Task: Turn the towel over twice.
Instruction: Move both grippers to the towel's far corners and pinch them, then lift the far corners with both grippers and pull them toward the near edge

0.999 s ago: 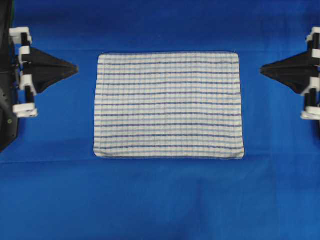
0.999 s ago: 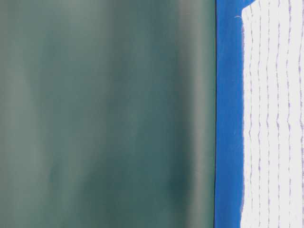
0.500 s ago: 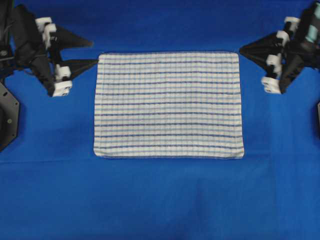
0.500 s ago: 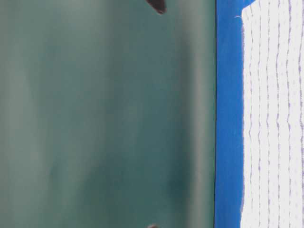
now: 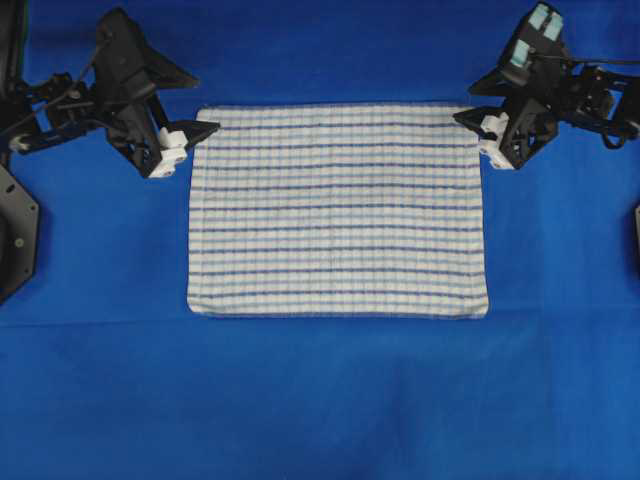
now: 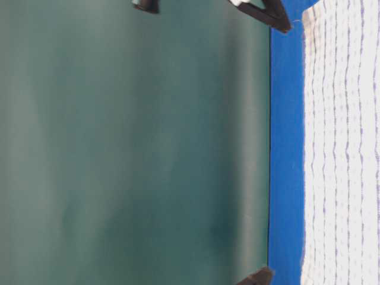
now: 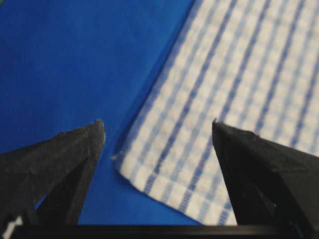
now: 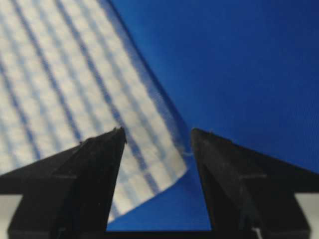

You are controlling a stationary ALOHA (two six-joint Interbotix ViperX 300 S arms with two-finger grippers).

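Note:
The towel (image 5: 335, 212) has stripes running all the way to the thin side edges (image 5: 481, 220), so I expect stripes on its hidden bottom side when I turn it over.
The towel (image 5: 338, 210), white with dark and light blue stripes, lies flat and spread out on the blue table covering (image 5: 320, 400). My left gripper (image 5: 207, 103) is open at the towel's far left corner. In the left wrist view the left gripper (image 7: 157, 124) straddles that corner of the towel (image 7: 224, 74) without touching it. My right gripper (image 5: 463, 104) is open at the far right corner. In the right wrist view the right gripper (image 8: 157, 130) has that corner of the towel (image 8: 60, 74) between its spread fingers, ungripped. The towel (image 6: 344, 148) also lies flat in the table-level view.
Blue covering (image 7: 60, 59) surrounds the towel on every side, with wide room in front of it. A black arm base (image 5: 15, 235) sits at the left edge. A dark green backdrop (image 6: 130, 148) stands behind the table.
Both arms have swung in from the table's sides to the towel's far corners and tilted down. Both grippers went from shut to open. The towel has not moved.

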